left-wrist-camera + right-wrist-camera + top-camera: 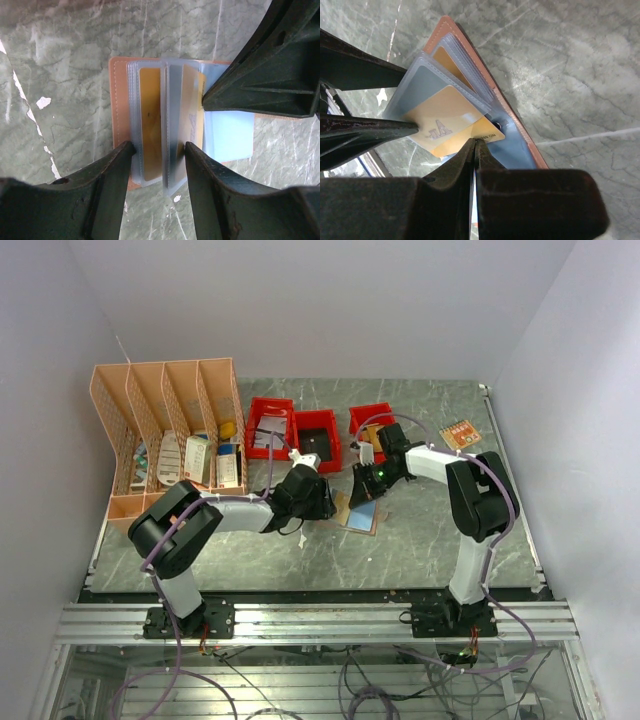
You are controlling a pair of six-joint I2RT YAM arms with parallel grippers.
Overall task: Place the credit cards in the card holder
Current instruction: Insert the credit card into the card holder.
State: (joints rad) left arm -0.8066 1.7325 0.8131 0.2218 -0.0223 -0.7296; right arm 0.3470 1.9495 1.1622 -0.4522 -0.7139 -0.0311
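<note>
The gold card still sticks out (487,131) of the raised clear sleeve. My left gripper should put the sleeve down and push on the tan card holder's edge (121,127).
The tan card holder (120,100) lies open on the marble table, its clear sleeves fanned up; it also shows in the top view (360,517) and the right wrist view (470,50). My right gripper (475,142) is shut on the edge of a gold credit card (452,122), which sits partly inside a raised clear sleeve. A second gold card (150,125) sits in another sleeve. A light blue card (227,135) lies on the right panel. My left gripper (160,146) is open, its fingers straddling the sleeves' near edge.
A peach desk organiser (165,435) stands at the back left. Three red bins (317,440) sit behind the grippers. A small orange patterned item (461,433) lies at the back right. Both arms meet over the table's middle.
</note>
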